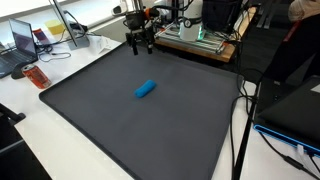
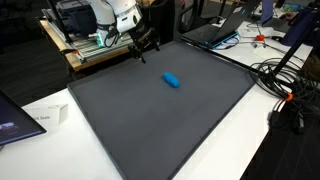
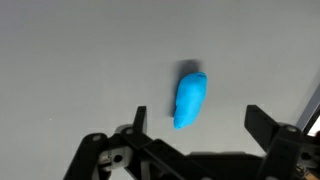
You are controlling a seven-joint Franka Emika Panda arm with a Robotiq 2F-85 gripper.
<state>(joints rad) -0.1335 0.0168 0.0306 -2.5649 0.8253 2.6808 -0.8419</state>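
Note:
My open gripper is over the mat's edge (image 1: 139, 56) nearest my base, well away from the blue object. I should move my gripper outward, above the blue object (image 1: 145, 89), before I lower it.
A small blue cylinder-shaped object (image 1: 146, 89) lies on the dark grey mat (image 1: 120, 120); it shows in both exterior views (image 2: 172, 79). My gripper (image 1: 139, 44) hangs above the edge of the mat nearest my base, apart from the blue object, and also shows in an exterior view (image 2: 145, 50). In the wrist view the blue object (image 3: 190, 97) lies on the grey surface between and beyond the two black fingers (image 3: 200, 122). The fingers are spread wide and hold nothing.
A laptop (image 1: 24, 40) and an orange item (image 1: 37, 76) sit on the white table beside the mat. A shelf with equipment (image 1: 200, 38) stands behind the mat. Cables (image 2: 285, 80) lie at the mat's side. A white box (image 2: 50, 116) lies near a corner.

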